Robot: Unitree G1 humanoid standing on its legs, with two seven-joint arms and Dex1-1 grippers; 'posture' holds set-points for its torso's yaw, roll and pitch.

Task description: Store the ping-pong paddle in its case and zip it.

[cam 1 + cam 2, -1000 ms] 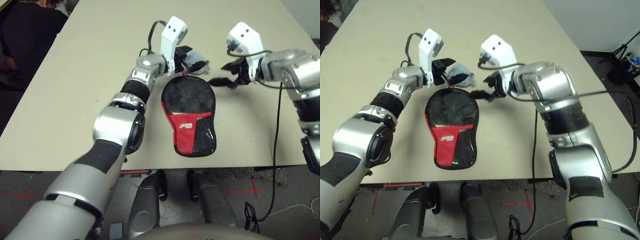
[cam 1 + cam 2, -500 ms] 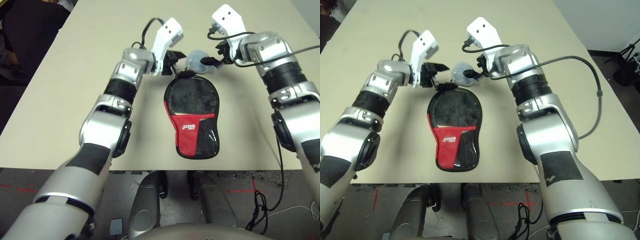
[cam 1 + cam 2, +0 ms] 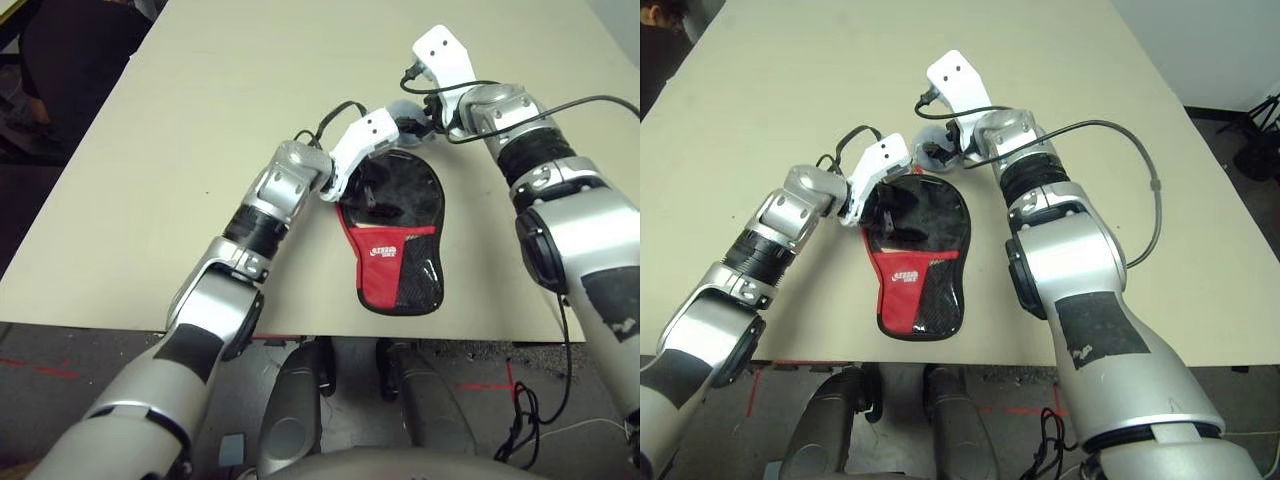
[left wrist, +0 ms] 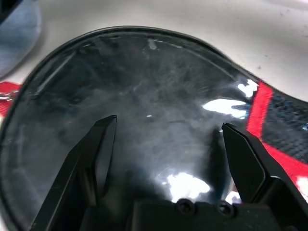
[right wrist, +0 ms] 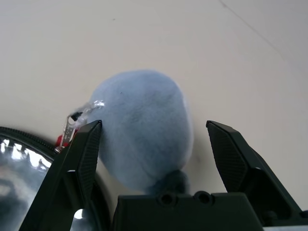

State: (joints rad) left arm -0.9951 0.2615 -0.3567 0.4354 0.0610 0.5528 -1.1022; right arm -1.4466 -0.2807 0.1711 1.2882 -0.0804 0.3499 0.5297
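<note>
The zipper pull (image 5: 70, 127) is at the case's far tip, so next my right gripper draws its grey fuzzy lump (image 3: 931, 142) toward me while my left gripper steadies the case.
The case (image 3: 395, 255) lies flat near the table's front edge, its red mesh end toward me and its clear round face (image 4: 159, 82) away from me. My left gripper (image 4: 168, 125) hovers open just over that clear face. Under the plastic is only a dark surface, and the ping-pong paddle is hidden. A small grey fuzzy lump (image 5: 142, 125) sits at the case's far tip beside the metal zipper pull (image 5: 71, 127). My right gripper (image 5: 154, 124) is open, one finger on each side of the lump.
The beige table (image 3: 200, 120) stretches wide to the left and beyond the case. A black cable (image 3: 1155, 190) loops out from my right arm over the table's right side. The front edge runs just below the case's red end.
My left gripper has pulled back from beyond the case's tip to over its clear face. My right gripper has swung left to straddle the grey lump. The case has stayed put.
</note>
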